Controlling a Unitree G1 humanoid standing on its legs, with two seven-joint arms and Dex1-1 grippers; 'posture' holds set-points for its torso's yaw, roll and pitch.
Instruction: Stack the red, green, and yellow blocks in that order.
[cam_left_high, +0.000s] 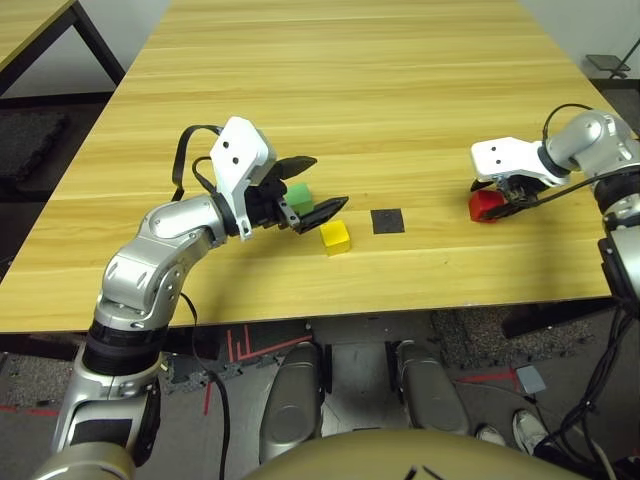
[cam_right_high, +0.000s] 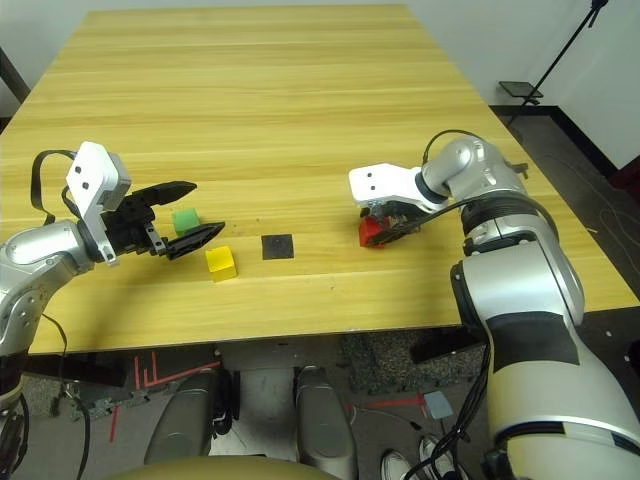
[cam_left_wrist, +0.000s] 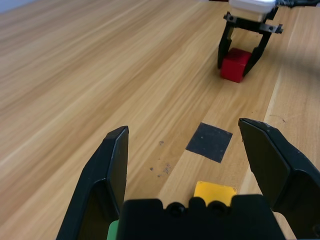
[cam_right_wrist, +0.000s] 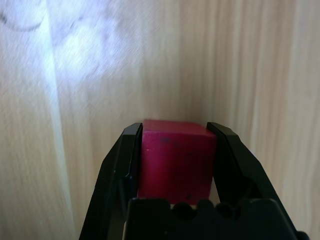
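Note:
Both fingers of my right gripper are flat on the red block's sides, and the black square marker is free. My right gripper should go to the marker next and let go there.
The red block rests on the table's right side with my right gripper shut on it. In the right wrist view both fingers press the red block's sides. The green block sits left of centre, between the spread fingers of my open left gripper, which hovers just above it without touching. The yellow block lies just right of and nearer than the green one, outside the fingers. The left wrist view looks past the yellow block towards the red block.
A flat black square marker lies on the wooden table between the yellow and red blocks. The table's front edge runs close below the blocks. A black stand base sits on the floor beyond the right edge.

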